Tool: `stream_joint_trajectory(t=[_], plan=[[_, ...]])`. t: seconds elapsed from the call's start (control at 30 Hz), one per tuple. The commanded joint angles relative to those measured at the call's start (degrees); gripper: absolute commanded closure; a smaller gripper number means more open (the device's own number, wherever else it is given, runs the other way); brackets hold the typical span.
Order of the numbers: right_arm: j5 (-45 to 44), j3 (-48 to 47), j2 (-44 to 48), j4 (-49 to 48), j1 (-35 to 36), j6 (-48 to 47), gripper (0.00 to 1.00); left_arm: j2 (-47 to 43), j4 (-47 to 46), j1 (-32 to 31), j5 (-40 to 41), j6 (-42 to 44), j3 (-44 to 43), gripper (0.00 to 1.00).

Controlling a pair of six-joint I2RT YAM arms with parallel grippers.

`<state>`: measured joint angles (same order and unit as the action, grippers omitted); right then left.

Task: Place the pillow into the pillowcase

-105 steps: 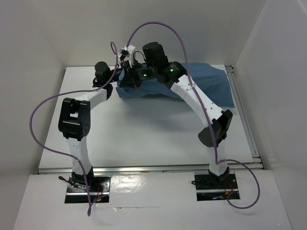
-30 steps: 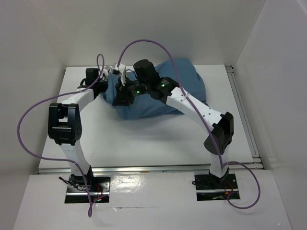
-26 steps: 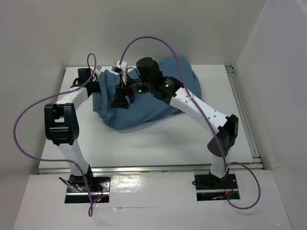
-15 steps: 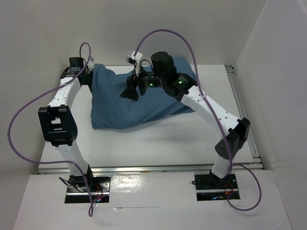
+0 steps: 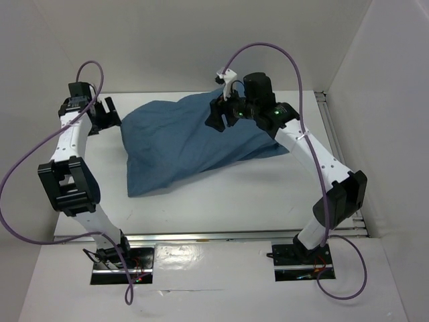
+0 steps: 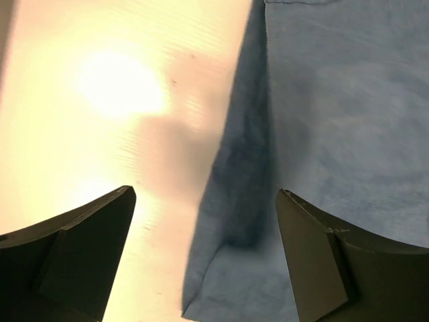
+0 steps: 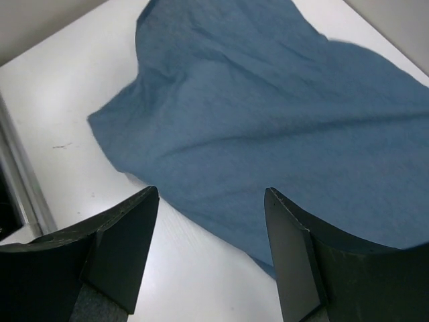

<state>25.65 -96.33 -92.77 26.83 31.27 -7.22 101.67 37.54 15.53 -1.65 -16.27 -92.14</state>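
Observation:
My left gripper should leave the pillowcase's side edge and grab its lowest corner (image 5: pixel 134 191) while my right gripper grabs the opposite corner, because the pillowcase's near edge (image 5: pixel 206 169) lies at a slant.
The dusty-blue pillowcase (image 5: pixel 194 144) lies loosely spread and mostly flat across the back half of the table, its lowest corner toward the front left. The pillow does not show in any view. My left gripper (image 5: pixel 105 115) hovers just off the pillowcase's upper left edge, open and empty. In the left wrist view the pillowcase (image 6: pixel 348 100) fills the right side, and a fold of it lies below the left gripper (image 6: pixel 204 201). My right gripper (image 5: pixel 216 119) hangs above the pillowcase's upper middle, open with nothing in it. The right wrist view looks down past the right gripper (image 7: pixel 209 192) onto the pillowcase (image 7: pixel 268 100).
The white table (image 5: pixel 221 201) is boxed in by white walls on three sides. A metal rail (image 5: pixel 342 168) runs along its right edge. Purple cables (image 5: pixel 40 168) loop from both arms.
Both grippers opened and let go of the pillowcase. The left arm swung out to the far left, the right arm drew back to the right, and the cloth settled flat.

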Motion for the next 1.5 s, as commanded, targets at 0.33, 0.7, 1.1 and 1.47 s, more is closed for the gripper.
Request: stream_joint_trajectory(t=[0.33, 0.7, 1.1, 1.47], plan=[[1.42, 6.52, -1.96, 1.55, -14.91, -6.92, 0.3, -13.06, 5.26, -16.45, -15.41, 35.31, -5.17, 0.0], [5.36, -1.74, -15.57, 12.7, -23.96, -12.54, 0.38, -18.44, 10.61, -35.2, -16.72, 42.36, 2.67, 0.0], [13.2, 6.94, -9.89, 30.11, -27.93, -38.82, 0.37, -23.0, 7.83, -49.63, 1.37, 55.38, 16.89, 0.0], [-1.56, 19.16, -5.67, 22.83, -30.64, -36.11, 0.36, -27.13, -6.43, -56.22, 28.87, 50.56, 30.59, 0.0]])
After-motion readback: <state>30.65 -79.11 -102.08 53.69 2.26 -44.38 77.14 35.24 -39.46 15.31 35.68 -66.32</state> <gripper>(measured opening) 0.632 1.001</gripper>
